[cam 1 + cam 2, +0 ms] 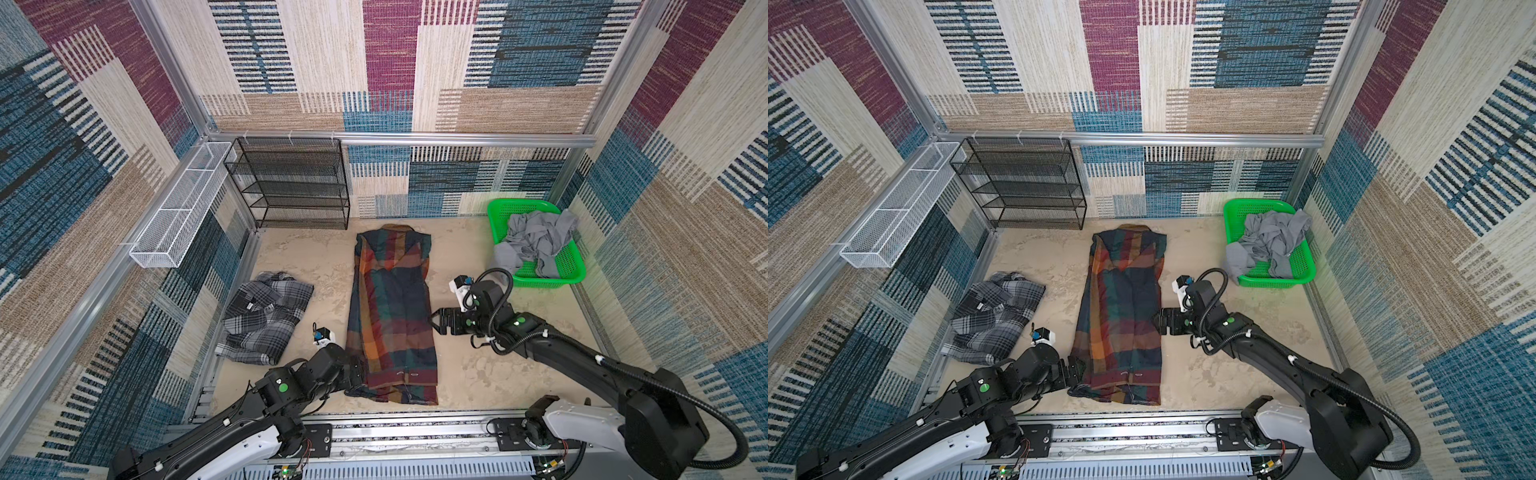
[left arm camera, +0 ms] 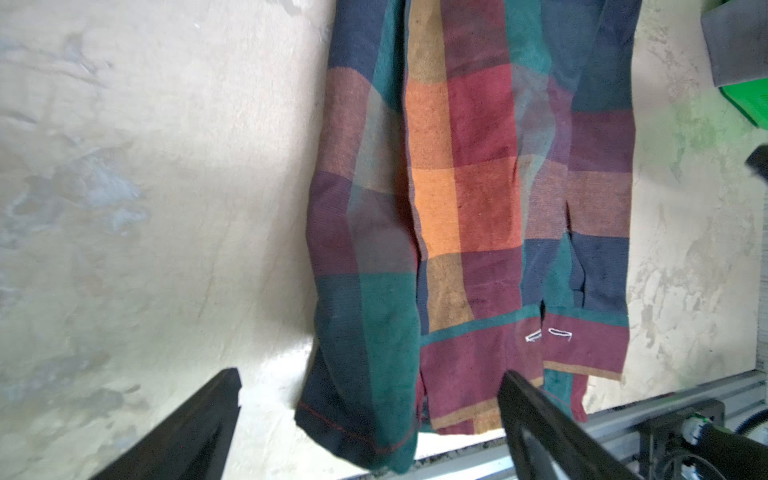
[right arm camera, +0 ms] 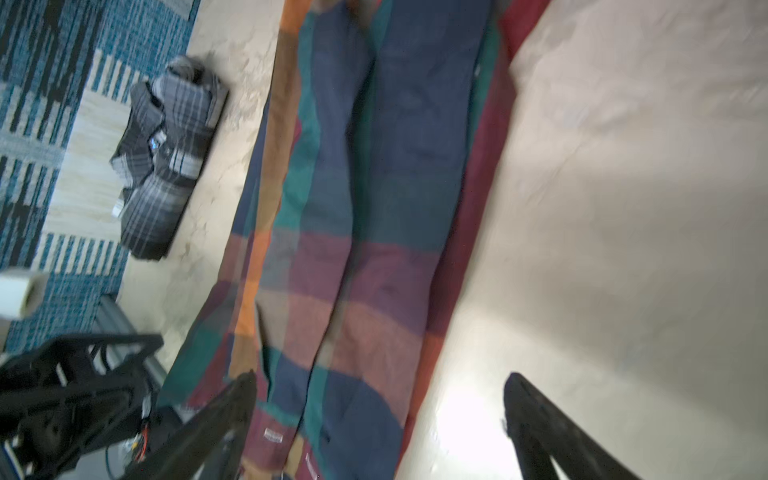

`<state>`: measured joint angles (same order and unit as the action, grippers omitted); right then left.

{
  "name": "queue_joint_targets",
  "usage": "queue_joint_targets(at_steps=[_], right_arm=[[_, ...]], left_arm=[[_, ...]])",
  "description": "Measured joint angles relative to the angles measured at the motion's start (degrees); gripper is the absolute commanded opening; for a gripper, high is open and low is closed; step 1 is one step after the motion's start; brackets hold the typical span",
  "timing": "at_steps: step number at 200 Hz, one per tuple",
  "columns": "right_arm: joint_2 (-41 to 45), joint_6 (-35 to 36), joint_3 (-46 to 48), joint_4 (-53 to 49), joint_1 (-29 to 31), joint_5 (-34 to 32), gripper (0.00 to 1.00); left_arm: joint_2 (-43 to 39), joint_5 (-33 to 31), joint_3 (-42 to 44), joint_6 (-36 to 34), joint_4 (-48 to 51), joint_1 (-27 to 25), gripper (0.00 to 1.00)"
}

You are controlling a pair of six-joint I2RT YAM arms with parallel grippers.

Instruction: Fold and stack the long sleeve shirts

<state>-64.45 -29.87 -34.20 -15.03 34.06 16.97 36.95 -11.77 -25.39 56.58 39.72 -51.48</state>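
The shirt's near hem corner spreads out beyond the shirt's long edge, so the robot's left gripper should pull it inward while the right gripper comes to the shirt's opposite edge.
The large long sleeve shirt in navy, orange, red and green checks lies flat on the beige table, folded lengthwise into a long strip, collar at the far end. The smaller grey-black-white plaid shirt lies rumpled to its left. My left gripper stands open at the strip's near left edge, with the hem corner loose between its fingers. At the strip's right edge, about halfway along, my right gripper is open over the cloth edge.
A green basket holding grey cloth stands at the back right. A black wire shelf stands against the back wall, and a white wire basket hangs on the left wall. A metal rail runs along the near edge.
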Motion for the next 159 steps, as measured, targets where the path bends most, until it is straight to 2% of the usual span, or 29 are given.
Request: queue_joint_targets(at_steps=[39, 87, 125, 159], right_arm=[[7.3, -8.9, 8.9, -0.4, 5.6, 0.5, 0.89], [3.0, -16.7, 12.3, 3.7, 11.7, 0.4, 0.84], [0.2, -21.5, 14.7, 11.1, 14.4, 0.6, 0.80], [-2.3, -24.3, 15.6, 16.6, 15.9, 0.9, 0.74]], left_arm=[[4.1, 0.4, 0.6, -6.2, -1.0, 0.8, 0.99], [6.9, 6.1, 3.4, -11.4, -8.8, 2.8, 0.99], [5.6, 9.7, 9.4, -11.1, -16.2, 3.4, 0.99], [3.5, 11.5, 14.0, -8.6, -26.8, 3.5, 0.99]])
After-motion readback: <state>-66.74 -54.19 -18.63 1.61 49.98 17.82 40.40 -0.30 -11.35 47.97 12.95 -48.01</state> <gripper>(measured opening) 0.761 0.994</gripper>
